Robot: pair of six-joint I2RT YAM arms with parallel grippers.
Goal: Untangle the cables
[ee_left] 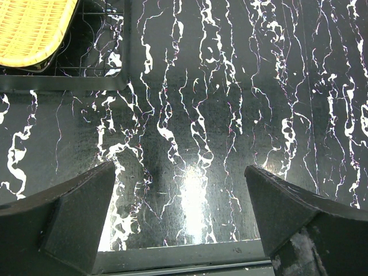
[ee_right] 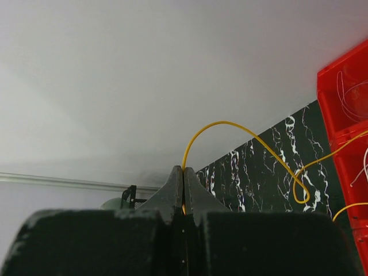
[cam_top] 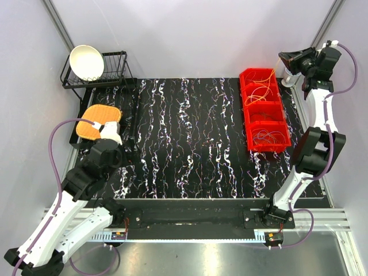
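Note:
The yellow cable's loops [cam_top: 258, 96] are still in the red bin [cam_top: 265, 92] and the corner walls are close. My right gripper should go lower and swing back over the red bin.
Thin cables lie in loose loops in the compartments of a red bin [cam_top: 247, 123] at the table's right: yellow and orange ones [cam_top: 259, 89] at the far end, pale purple ones [cam_top: 269, 137] at the near end. My right gripper [cam_top: 283, 60] is raised high above the bin's far end. It is shut on a yellow cable [ee_right: 241, 133], which arcs out from the fingertips and runs down into the red bin [ee_right: 345, 109]. My left gripper [ee_left: 179, 172] is open and empty, low over the bare black marbled table [ee_left: 218, 115] at the left.
A black wire rack [cam_top: 109, 75] with a white bowl [cam_top: 86, 61] stands at the back left. A yellow woven basket [cam_top: 98, 119] sits in front of it, also in the left wrist view [ee_left: 31, 29]. White walls enclose the table.

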